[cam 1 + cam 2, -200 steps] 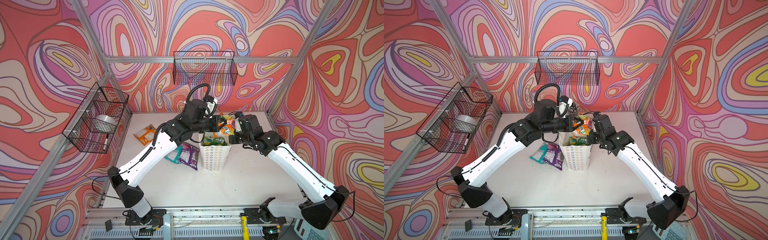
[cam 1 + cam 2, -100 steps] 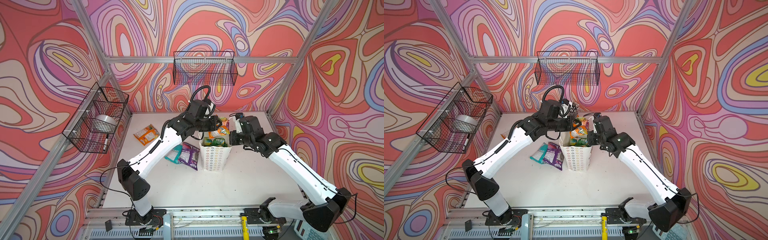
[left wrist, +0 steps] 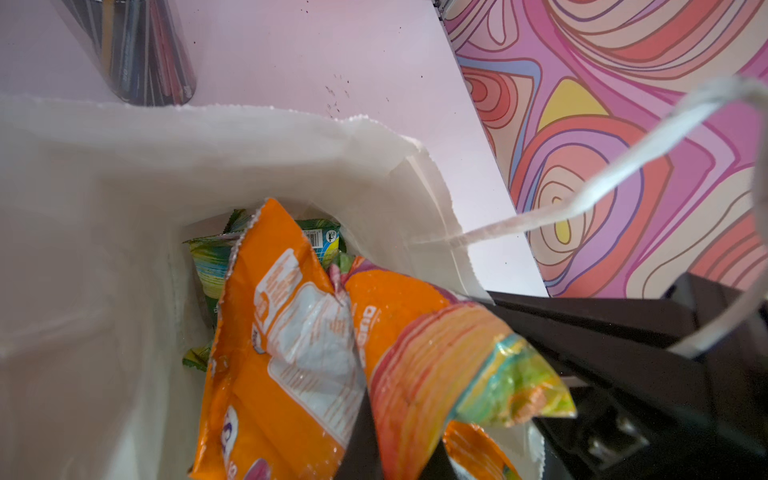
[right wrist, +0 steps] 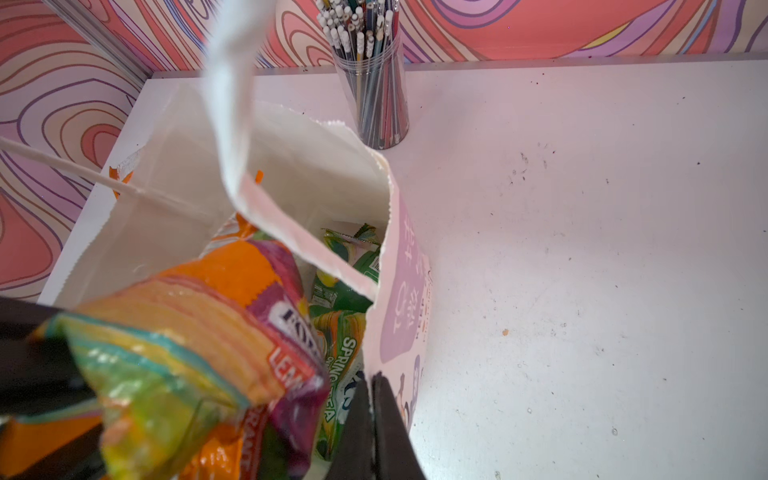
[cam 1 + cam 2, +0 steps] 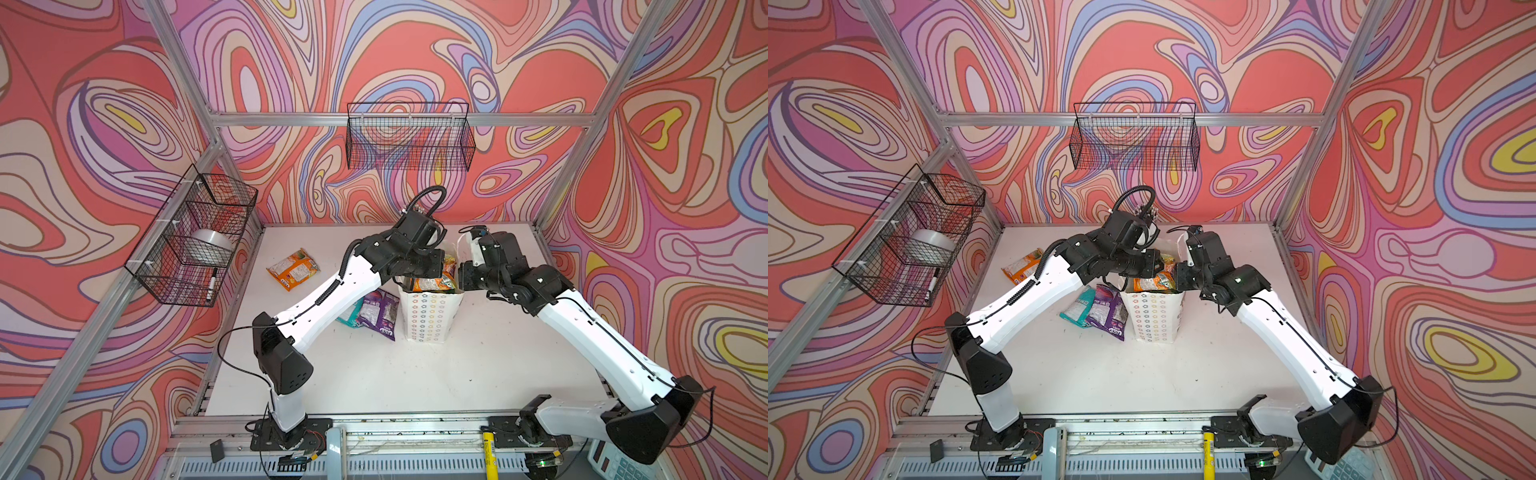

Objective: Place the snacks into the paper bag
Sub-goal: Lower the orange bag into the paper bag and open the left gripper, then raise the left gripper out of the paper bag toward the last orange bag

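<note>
The orange striped pouch (image 3: 424,340) hangs inside the paper bag's open rim, so the robot's left gripper should keep lowering it toward the green pouches (image 3: 209,264) and let go of it there.
The white paper bag (image 5: 428,318) (image 5: 1153,318) with star outlines stands upright mid-table. My left gripper (image 3: 399,432) (image 5: 432,272) hangs over its mouth, shut on an orange striped snack pouch (image 3: 419,357) (image 4: 199,316) that dips into the opening. Green pouches (image 4: 343,328) lie inside. My right gripper (image 4: 371,380) (image 5: 462,282) is shut on the bag's rim (image 4: 388,232). On the table lie an orange pouch (image 5: 293,270), a purple one (image 5: 379,309) and a teal one (image 5: 1077,305).
A clear cup of pencils (image 4: 376,87) (image 3: 141,50) stands just behind the bag. Black wire baskets hang on the back wall (image 5: 409,137) and the left wall (image 5: 195,237). The bag's cord handle (image 3: 582,199) loops toward my right arm.
My left gripper has come down with the orange pouch from above the bag into its mouth, and the left elbow has swung in. The right gripper still grips the rim.
</note>
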